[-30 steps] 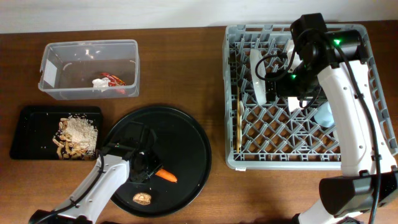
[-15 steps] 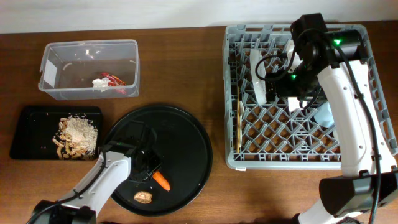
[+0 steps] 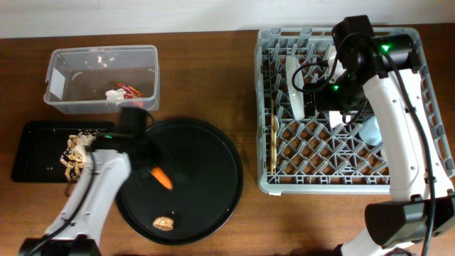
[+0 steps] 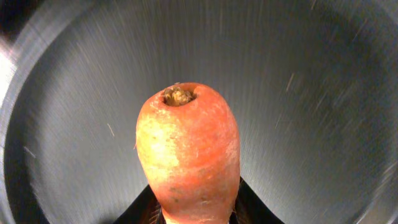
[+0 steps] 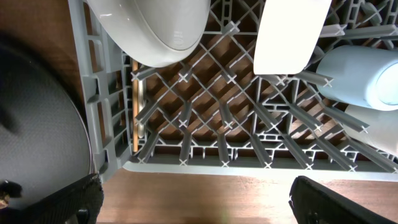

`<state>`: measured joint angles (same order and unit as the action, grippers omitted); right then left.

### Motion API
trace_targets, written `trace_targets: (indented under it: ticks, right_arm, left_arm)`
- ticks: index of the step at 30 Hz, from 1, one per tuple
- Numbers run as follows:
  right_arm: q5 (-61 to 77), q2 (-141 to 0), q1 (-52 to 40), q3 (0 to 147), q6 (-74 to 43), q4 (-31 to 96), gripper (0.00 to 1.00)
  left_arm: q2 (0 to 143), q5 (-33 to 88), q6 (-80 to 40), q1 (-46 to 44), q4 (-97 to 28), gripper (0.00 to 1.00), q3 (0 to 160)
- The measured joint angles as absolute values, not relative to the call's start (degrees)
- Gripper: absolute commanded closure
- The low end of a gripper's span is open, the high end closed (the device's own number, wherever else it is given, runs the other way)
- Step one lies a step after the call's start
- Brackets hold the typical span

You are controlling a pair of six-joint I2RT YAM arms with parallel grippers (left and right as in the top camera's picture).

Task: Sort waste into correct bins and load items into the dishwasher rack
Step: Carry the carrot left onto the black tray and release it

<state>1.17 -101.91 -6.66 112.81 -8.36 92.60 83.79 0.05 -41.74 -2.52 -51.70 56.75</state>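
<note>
There is open space (image 3: 41,151) next to the beige scraps for the orange carrot. So my left gripper goes on moving to the shallow black tray (image 3: 51,162) and lets go of the carrot there.
My left gripper (image 3: 153,171) is shut on the orange carrot (image 3: 163,178) and holds it above the left part of the round black tray (image 3: 213,178). The carrot fills the left wrist view (image 4: 186,149), stem end up, between the fingers at the bottom edge. A small brown lump (image 3: 163,224) lies on that tray. My right gripper (image 3: 318,92) hangs open and empty over the grey rack (image 3: 409,174). The rack holds a white plate (image 3: 293,85), a tan-handled fork (image 3: 275,142), a white cup (image 3: 337,117) and a light-blue cup (image 3: 371,131).
The clear tub (image 3: 57,103) at the back left holds a red wrapper (image 3: 133,92) and a white scrap (image 3: 115,95). The shallow black tray (image 3: 35,153) holds beige flaky scraps (image 3: 84,155). In the right wrist view the rack's front rim (image 5: 249,165) borders bare wood.
My left gripper has lifted the carrot off the round tray's lower part and carried it up and to the left. The right arm has not moved.
</note>
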Motion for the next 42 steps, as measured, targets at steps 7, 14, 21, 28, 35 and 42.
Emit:
trace_targets:
  ticks: [7,14,21,28,35,42]
  right_arm:
    - [1.17,-101.89,-6.66,112.81,-8.34,92.6,0.01]
    - [1.17,-101.89,-6.66,112.81,-8.34,92.6,0.01]
    - [1.17,-101.89,-6.66,112.81,-8.36,92.71,0.01]
    - [1.17,-101.89,-6.66,112.81,-8.34,92.88,0.01]
    - [1.17,-101.91,-6.66,112.81,-8.36,93.47,0.01]
    - [1.15,-101.89,-6.66,112.81,-8.34,93.45,0.01]
  left_arm:
    - [83.92,-1.34,-38.7,19.33,-45.78,0.75,63.02]
    - [86.52,-7.66,-38.52,33.41,-36.73,0.75,63.02]
    - [94.54,-10.66,-38.52,38.33,-31.14,0.75,63.02]
    - [99.2,-11.03,-38.37,38.61,-28.82,0.58,63.02]
    - [99.88,-11.0,-38.11,38.61,-28.8,0.53,63.02]
    - [99.09,-5.48,-37.87,38.59,-35.16,0.35,67.2]
